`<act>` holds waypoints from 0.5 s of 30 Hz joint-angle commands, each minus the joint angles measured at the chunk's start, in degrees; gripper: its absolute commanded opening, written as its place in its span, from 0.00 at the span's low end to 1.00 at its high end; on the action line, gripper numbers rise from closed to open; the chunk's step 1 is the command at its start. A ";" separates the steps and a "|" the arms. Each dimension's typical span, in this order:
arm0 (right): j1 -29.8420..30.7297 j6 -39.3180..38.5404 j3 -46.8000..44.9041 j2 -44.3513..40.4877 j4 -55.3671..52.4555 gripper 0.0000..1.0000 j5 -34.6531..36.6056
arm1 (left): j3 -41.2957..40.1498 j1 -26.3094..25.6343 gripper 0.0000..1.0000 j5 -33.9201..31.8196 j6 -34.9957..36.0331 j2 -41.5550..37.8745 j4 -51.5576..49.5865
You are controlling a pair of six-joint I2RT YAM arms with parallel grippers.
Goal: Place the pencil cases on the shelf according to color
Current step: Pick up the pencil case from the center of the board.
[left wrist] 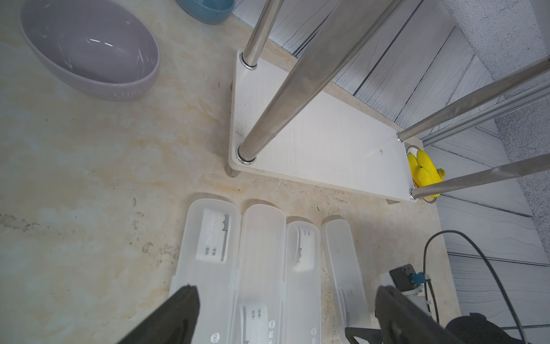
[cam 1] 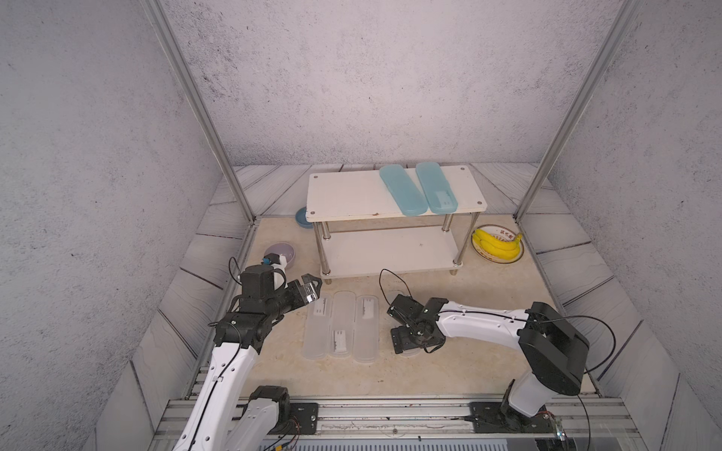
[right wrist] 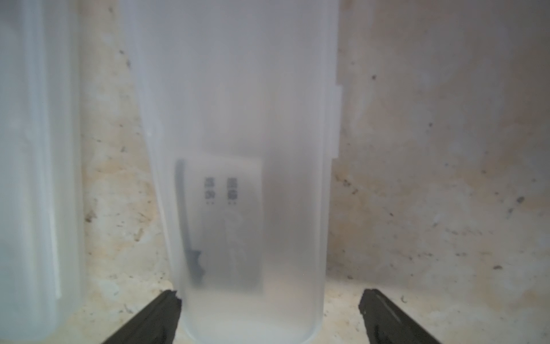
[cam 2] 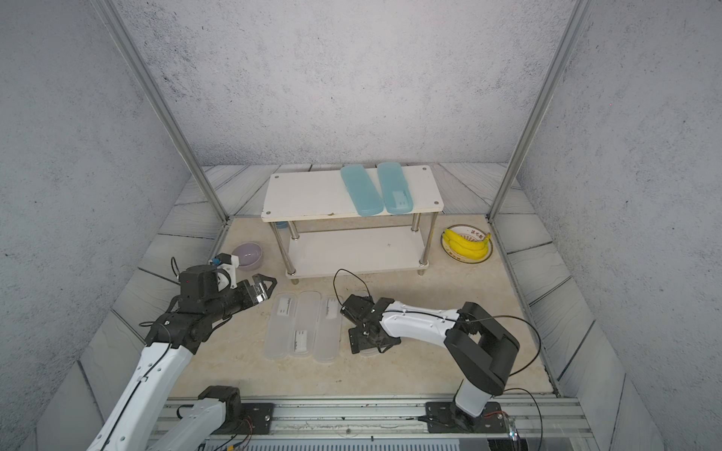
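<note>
Next, my right gripper shifts before it closes, because the white case's near end lies off-centre between its fingers, with the case's edge (right wrist: pixel 174 279) at a fingertip. It should centre itself over that end (right wrist: pixel 252 314) first.
Two teal pencil cases (cam 1: pixel 402 189) (cam 2: pixel 361 189) lie side by side on the right half of the shelf's top board (cam 1: pixel 344 195) (cam 2: pixel 312 195). Three frosted white pencil cases (cam 1: pixel 342 324) (cam 2: pixel 302 324) (left wrist: pixel 262 253) lie in a row on the table before the shelf. A fourth white case (right wrist: pixel 247 149) (left wrist: pixel 342 268) lies under my right gripper (right wrist: pixel 269 297) (cam 1: pixel 408 345), which points down, open, astride its near end. My left gripper (left wrist: pixel 287 290) (cam 1: pixel 314 289) hovers open at the row's far left end, holding nothing.
A purple bowl (cam 1: pixel 279 254) (left wrist: pixel 89 50) stands left of the shelf, and a blue bowl (cam 1: pixel 302 216) sits behind it. A plate of bananas (cam 1: pixel 498 244) is right of the shelf. The shelf's lower board (cam 1: pixel 390 250) is bare. Chrome legs (left wrist: pixel 297 89) rise close to my left gripper.
</note>
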 commanded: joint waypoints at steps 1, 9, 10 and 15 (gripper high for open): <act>-1.25 -1.81 -2.66 -3.78 -0.75 1.00 -0.18 | 0.67 -0.31 0.99 0.71 -0.13 -0.09 0.32; -1.38 -6.83 -4.01 -13.76 0.48 1.00 -1.53 | 0.37 -0.33 0.99 0.49 -0.49 -1.25 -0.11; -1.30 -7.18 -4.75 -15.79 1.49 1.00 -1.84 | 0.39 -0.31 0.99 0.53 -0.54 -1.39 -0.17; -1.05 -7.52 -11.04 -26.67 3.23 1.00 5.19 | 0.65 -0.31 0.99 0.62 -0.68 -1.56 -0.31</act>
